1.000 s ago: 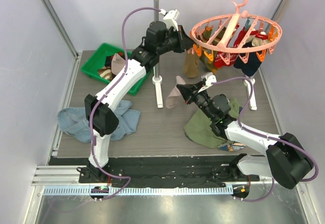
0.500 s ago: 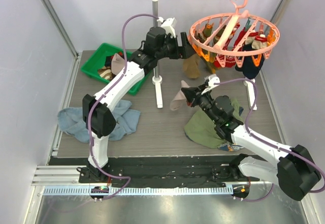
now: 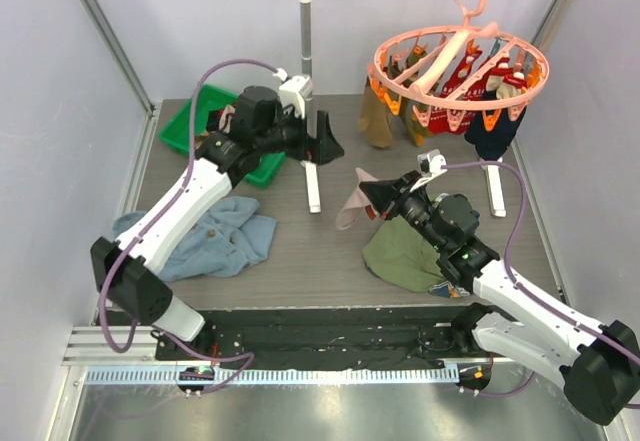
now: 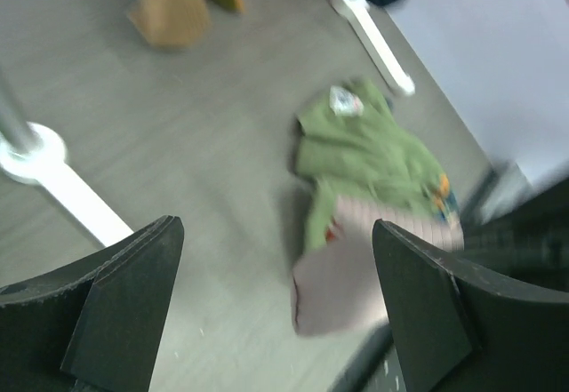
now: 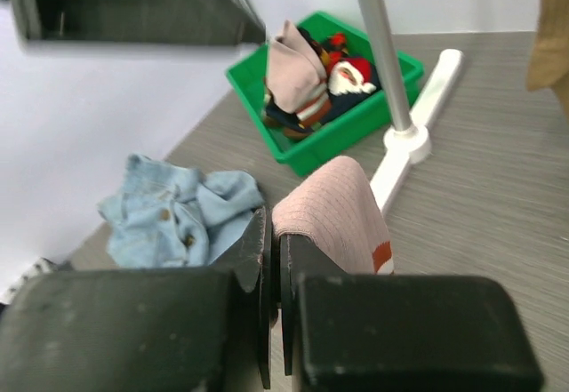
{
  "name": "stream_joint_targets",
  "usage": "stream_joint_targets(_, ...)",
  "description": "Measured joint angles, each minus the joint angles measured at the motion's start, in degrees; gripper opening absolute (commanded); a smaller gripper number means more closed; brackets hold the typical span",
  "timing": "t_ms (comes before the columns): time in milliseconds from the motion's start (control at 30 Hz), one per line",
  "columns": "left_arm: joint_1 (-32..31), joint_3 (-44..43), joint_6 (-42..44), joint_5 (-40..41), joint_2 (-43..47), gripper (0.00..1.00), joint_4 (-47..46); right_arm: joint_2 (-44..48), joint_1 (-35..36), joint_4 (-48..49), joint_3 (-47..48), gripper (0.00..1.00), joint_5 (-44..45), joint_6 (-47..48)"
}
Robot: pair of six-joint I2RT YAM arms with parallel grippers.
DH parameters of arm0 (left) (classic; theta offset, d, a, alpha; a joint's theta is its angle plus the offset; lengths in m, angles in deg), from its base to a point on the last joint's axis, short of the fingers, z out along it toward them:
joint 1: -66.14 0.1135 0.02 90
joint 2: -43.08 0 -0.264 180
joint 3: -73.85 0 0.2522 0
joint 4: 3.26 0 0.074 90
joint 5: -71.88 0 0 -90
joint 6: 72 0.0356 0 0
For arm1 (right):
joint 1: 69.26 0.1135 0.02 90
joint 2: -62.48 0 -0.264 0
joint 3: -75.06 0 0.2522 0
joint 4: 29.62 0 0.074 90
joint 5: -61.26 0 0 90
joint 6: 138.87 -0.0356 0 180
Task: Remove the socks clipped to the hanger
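Observation:
The pale pink sock (image 3: pixel 358 199) will crumple into a loose pile when I lower it into the green bin, because the sock's loose end hangs limp.
The salmon-pink round hanger (image 3: pixel 460 61) hangs from the rail at the back right. Several socks are clipped under it, among them a tan one (image 3: pixel 377 121), red ones (image 3: pixel 462 79) and a navy one (image 3: pixel 492 133). My left gripper (image 3: pixel 326 143) is open and empty, left of the hanger and apart from it. In its wrist view the left gripper (image 4: pixel 276 308) frames the floor between wide fingers (image 4: pixel 124 294). My right gripper (image 3: pixel 368 197) is shut on a pale pink sock (image 3: pixel 350 203) above the table; in its own view the sock (image 5: pixel 336 207) drapes over the shut right gripper (image 5: pixel 276 259).
A green bin (image 3: pixel 180 133) at the back left holds several socks (image 5: pixel 307 76). A blue denim garment (image 3: pixel 225 236) lies at the left front and an olive garment (image 3: pixel 400 256) under my right arm. The grey-and-white rail stand (image 3: pixel 305 61) has feet (image 3: pixel 313 189) on the table.
My left gripper opened and drew back left and down, away from the hanger. The hanger swung slightly. My right gripper kept the pink sock and shifted a little right.

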Motion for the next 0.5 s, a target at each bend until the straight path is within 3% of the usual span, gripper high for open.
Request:
stream_joint_targets(233, -0.33, 13.03, 4.44, -13.18, 6.36, 0.92, 1.51, 0.85, 0.00, 2.21, 0.00, 0.01, -2.25, -5.31)
stream_joint_targets(500, -1.07, 15.10, 4.74, -22.36, 5.79, 0.93, 1.22, -0.26, 0.00, 6.95, -0.02, 0.01, -3.10, -9.33)
